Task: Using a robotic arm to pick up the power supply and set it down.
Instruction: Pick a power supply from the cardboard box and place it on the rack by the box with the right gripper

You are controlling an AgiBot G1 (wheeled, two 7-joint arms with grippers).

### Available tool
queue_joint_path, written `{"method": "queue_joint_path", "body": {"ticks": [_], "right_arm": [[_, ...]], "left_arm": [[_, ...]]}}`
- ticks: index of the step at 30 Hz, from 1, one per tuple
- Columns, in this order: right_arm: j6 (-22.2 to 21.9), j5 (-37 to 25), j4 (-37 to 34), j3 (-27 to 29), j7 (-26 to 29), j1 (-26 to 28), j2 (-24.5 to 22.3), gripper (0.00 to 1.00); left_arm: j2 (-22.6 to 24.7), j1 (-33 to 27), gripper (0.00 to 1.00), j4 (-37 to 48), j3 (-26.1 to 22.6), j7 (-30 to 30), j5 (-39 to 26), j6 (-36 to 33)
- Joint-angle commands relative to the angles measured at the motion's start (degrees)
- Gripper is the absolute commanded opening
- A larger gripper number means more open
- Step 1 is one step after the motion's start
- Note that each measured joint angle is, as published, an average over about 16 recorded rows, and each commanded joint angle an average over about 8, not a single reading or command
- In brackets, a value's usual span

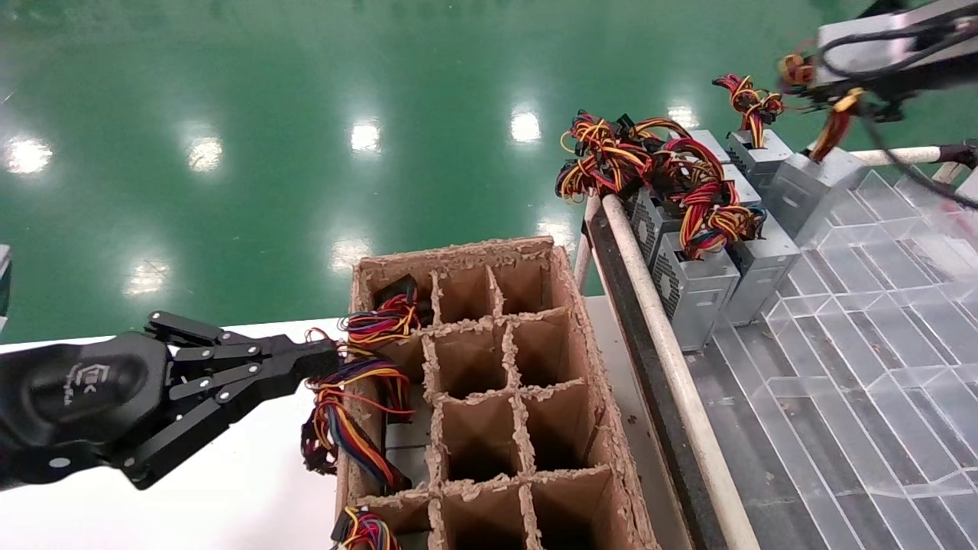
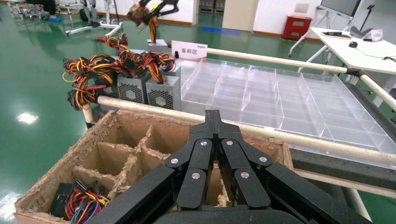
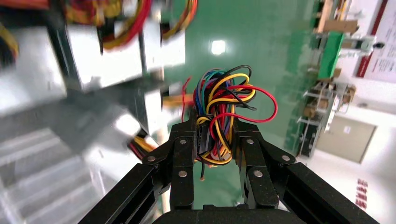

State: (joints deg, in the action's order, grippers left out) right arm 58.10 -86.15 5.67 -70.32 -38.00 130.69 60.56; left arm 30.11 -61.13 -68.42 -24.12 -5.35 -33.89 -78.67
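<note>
I should lift the power supply clear with my right gripper and turn its grille toward the white bar before I lower it, because the hanging power supply's plain side (image 1: pixel 804 196) faces that bar.
My right gripper (image 3: pixel 215 126) is shut on the red, yellow and black wire bundle (image 3: pixel 225 100) of a power supply. In the head view this robotic arm (image 1: pixel 879 46), with its silver-grey block, is at the top right. The grey box of the power supply (image 1: pixel 817 191) hangs tilted below it, over the far corner of the clear tray. Its body shows only as a grey blur (image 3: pixel 107 60) in the right wrist view. My left gripper (image 1: pixel 328 359) is shut and holds nothing, at the left side of the cardboard grid box (image 1: pixel 489 397).
Several more power supplies (image 1: pixel 695 283) with tangled wires stand in a row at the clear divider tray's (image 1: pixel 879 344) far-left corner. A white rail (image 1: pixel 672 359) runs between tray and cardboard box. Wire bundles (image 1: pixel 351 420) fill the box's left cells. A white label stand (image 2: pixel 189 50) sits behind.
</note>
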Motion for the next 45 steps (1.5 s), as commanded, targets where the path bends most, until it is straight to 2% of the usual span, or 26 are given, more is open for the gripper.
{"method": "queue_joint_path", "body": {"ticks": [1,8,16,22,35,40,45], "right_arm": [[-1.45,0.90,-0.63,0.61,-0.53,-1.24,1.00,0.00],[1.10,3.87,-1.70,2.50,-2.08,-3.45,2.39,0.00],[4.88,6.64,-2.41,4.33,-3.86,-2.45,2.15,0.00],[3.70,6.11,-3.91,4.00,-4.77,-2.20,1.63,0.00],[-2.27,7.66,-4.14,5.17,-8.22,0.02,-0.66,0.00],[-2.35,8.38,-4.30,5.70,-9.20,1.12,-1.77,0.00],[-0.19,8.83,-4.83,6.00,-9.34,1.59,-2.85,0.00]], "left_arm": [[0.00,0.00,0.00,0.00,0.00,0.00,0.00,0.00],[0.00,0.00,0.00,0.00,0.00,0.00,0.00,0.00],[0.00,0.00,0.00,0.00,0.00,0.00,0.00,0.00],[0.00,0.00,0.00,0.00,0.00,0.00,0.00,0.00],[0.00,0.00,0.00,0.00,0.00,0.00,0.00,0.00],[0.00,0.00,0.00,0.00,0.00,0.00,0.00,0.00],[0.00,0.00,0.00,0.00,0.00,0.00,0.00,0.00]]}}
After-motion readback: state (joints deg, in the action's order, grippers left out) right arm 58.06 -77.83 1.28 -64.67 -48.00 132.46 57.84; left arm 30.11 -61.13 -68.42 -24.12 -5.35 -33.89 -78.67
